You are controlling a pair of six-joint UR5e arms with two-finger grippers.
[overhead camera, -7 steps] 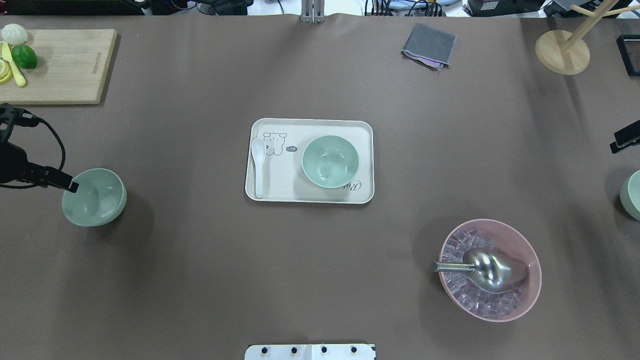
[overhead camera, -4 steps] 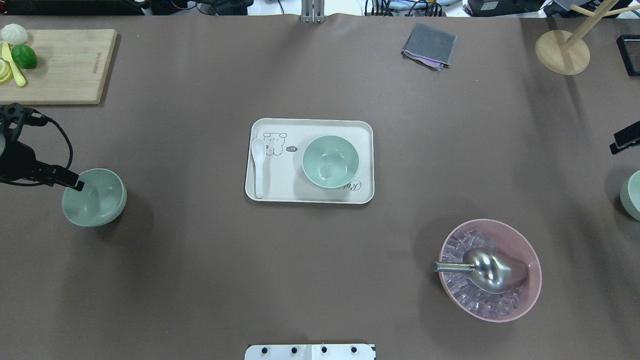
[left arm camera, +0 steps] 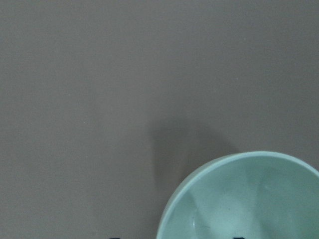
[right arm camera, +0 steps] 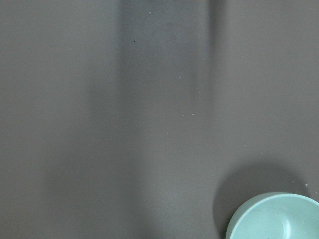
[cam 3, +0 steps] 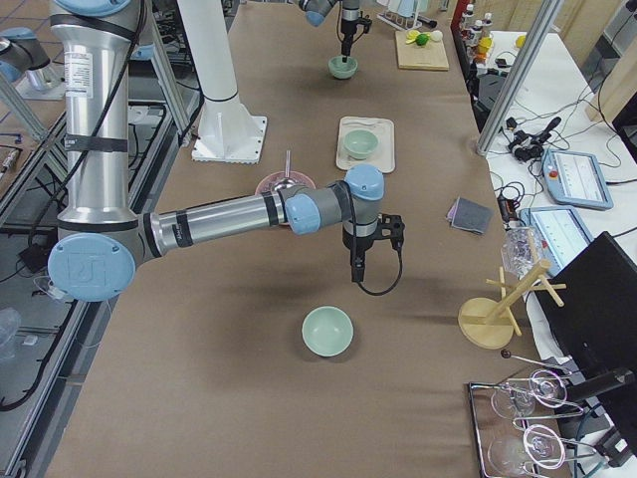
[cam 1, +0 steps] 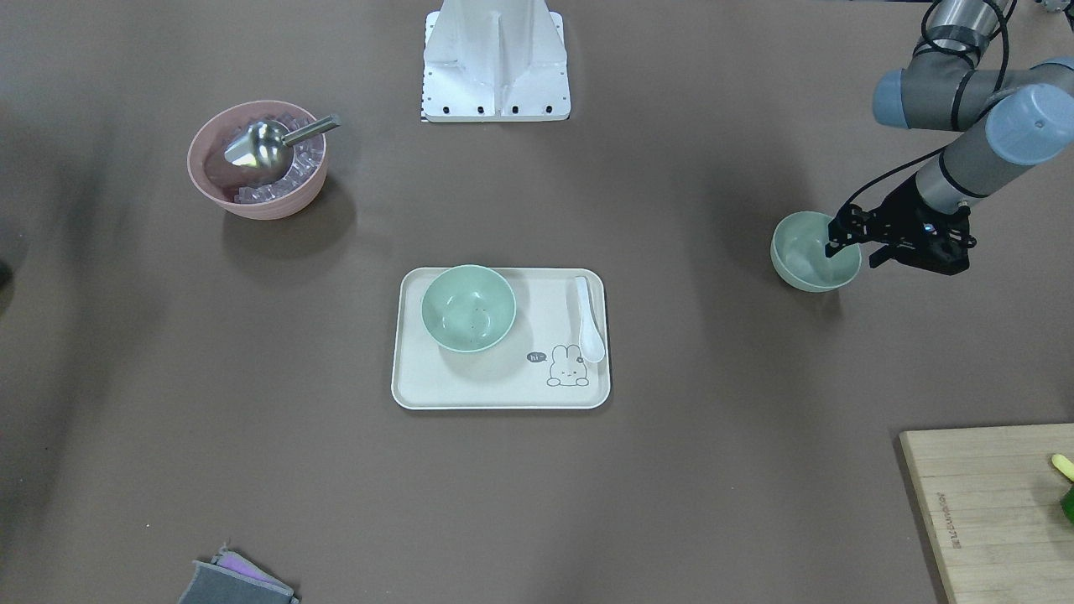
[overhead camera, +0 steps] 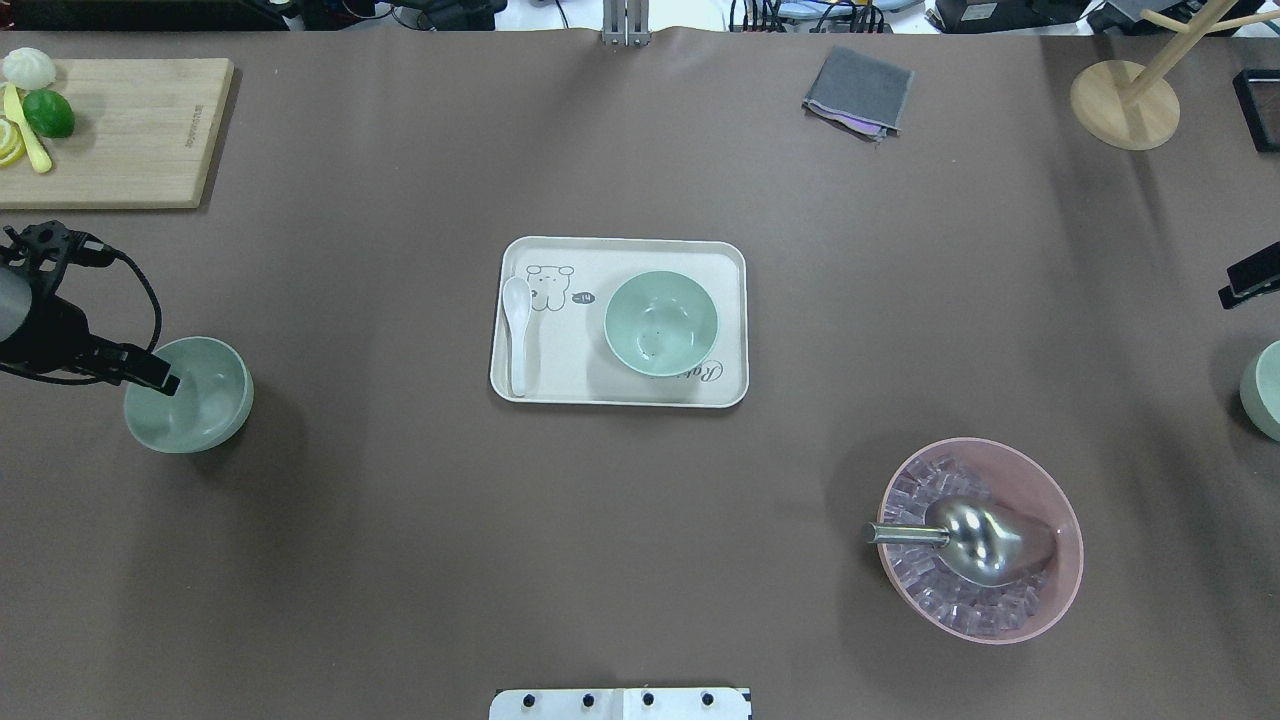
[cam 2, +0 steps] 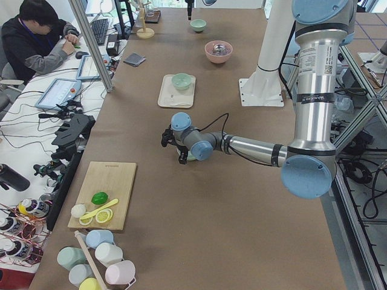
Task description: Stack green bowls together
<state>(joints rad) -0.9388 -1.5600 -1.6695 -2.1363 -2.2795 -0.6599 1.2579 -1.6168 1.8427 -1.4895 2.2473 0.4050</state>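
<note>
I expect the green bowl at my left gripper (cam 1: 805,250) to sit deep inside when I lower it, with the rims close together, because the tray's green bowl (cam 1: 469,309) is empty and flared.
Three pale green bowls are in view. One green bowl (overhead camera: 660,323) sits on the cream tray (overhead camera: 620,398) in the middle. A second green bowl (overhead camera: 190,395) (cam 1: 815,252) stands on the table at the left. My left gripper (overhead camera: 158,376) (cam 1: 852,252) is open astride its near rim, one finger inside and one outside; the left wrist view shows the bowl (left arm camera: 244,199) at bottom right. The third green bowl (overhead camera: 1264,390) (cam 3: 327,330) lies at the right edge. My right gripper (cam 3: 356,271) hangs above the table beside it; whether it is open I cannot tell.
A pink bowl (overhead camera: 1040,480) of ice cubes with a metal scoop (overhead camera: 975,538) stands front right. A white spoon (overhead camera: 517,335) lies on the tray. A cutting board (overhead camera: 120,130) with fruit is far left, a grey cloth (overhead camera: 858,90) and a wooden stand (overhead camera: 1125,105) at the back.
My left gripper has shifted a little to the right, its finger reaching further into the left bowl. The bowls and the right arm have not moved.
</note>
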